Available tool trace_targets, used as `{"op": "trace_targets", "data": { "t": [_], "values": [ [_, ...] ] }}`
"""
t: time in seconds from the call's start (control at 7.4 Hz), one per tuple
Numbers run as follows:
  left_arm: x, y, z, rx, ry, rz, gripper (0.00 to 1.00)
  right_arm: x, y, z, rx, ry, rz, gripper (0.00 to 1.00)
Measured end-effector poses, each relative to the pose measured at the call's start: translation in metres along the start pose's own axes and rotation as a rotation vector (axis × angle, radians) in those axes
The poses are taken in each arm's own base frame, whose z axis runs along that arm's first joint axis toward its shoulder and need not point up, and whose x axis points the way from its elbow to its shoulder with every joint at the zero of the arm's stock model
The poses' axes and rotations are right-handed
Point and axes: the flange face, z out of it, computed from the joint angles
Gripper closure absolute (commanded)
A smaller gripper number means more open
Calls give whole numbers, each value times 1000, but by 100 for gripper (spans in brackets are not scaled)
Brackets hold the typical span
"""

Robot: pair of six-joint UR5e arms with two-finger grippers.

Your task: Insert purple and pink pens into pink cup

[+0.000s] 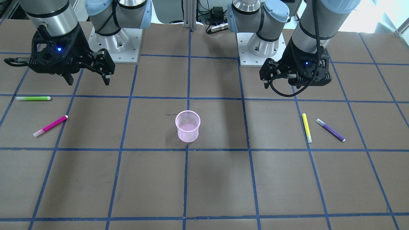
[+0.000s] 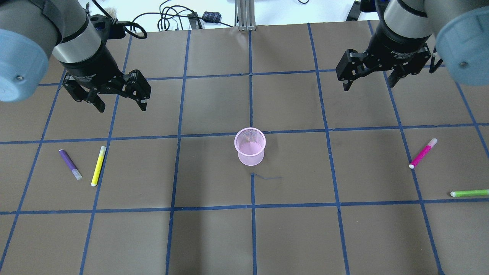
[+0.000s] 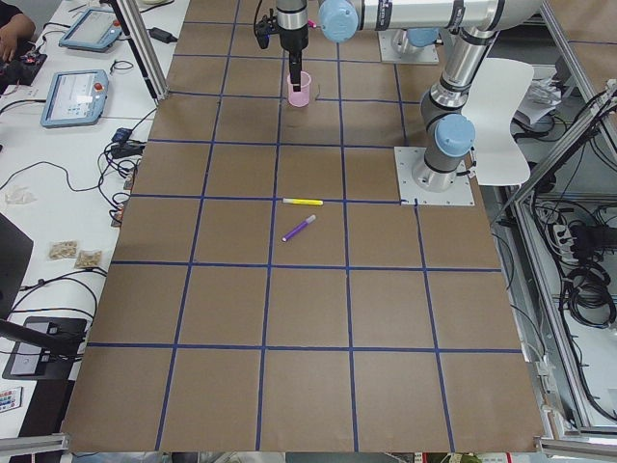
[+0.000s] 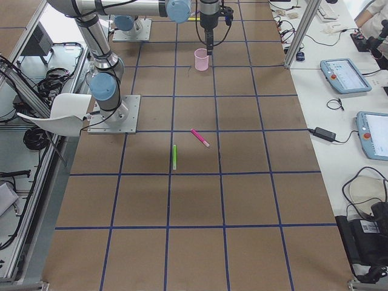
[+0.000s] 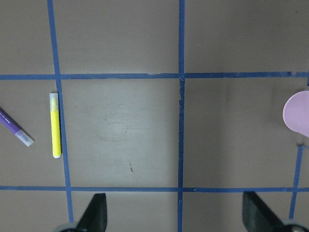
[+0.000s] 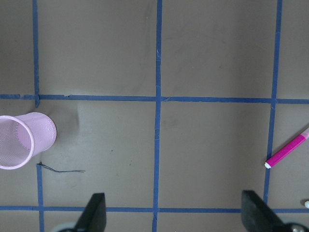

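Note:
I expect the slim pink pen (image 1: 51, 126) to lean at an angle inside when I put it in, because the pink cup's opening (image 1: 188, 120) is much wider than the pen.
The pink mesh cup (image 2: 250, 146) stands upright and empty at the table's middle (image 1: 188, 126). The purple pen (image 2: 70, 164) lies flat on the robot's left side, also in the left wrist view (image 5: 14, 128). The pink pen (image 2: 423, 153) lies flat on the robot's right side, also in the right wrist view (image 6: 287, 152). My left gripper (image 2: 120, 105) is open and empty, above the table, beyond the purple pen. My right gripper (image 2: 368, 84) is open and empty, above the table, beyond the pink pen.
A yellow pen (image 2: 98, 165) lies right next to the purple pen. A green pen (image 2: 469, 193) lies near the pink pen, on the table's right half. The brown table (image 2: 214, 236) carries a blue tape grid. The arm bases (image 1: 115, 41) stand at the robot's side.

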Motion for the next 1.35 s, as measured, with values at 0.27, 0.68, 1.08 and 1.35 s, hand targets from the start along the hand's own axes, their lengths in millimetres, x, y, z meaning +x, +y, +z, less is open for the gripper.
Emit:
{"op": "trace_targets", "data": {
  "t": [0.27,0.68,1.08,1.35],
  "values": [
    [0,1,0,-5,-1,1,0,1,-1,1,4,5,-6,0],
    [-2,2,0,-10,-2,6,0,12,4,9,-18,10,-199,0],
    [-26,-2,1,-21,-4,-33,0,78,17,75,-136,-43,-519,0],
    [-81,-9,12,-46,10,-95,0,148,31,113,-156,-93,-744,0]
  ]
}}
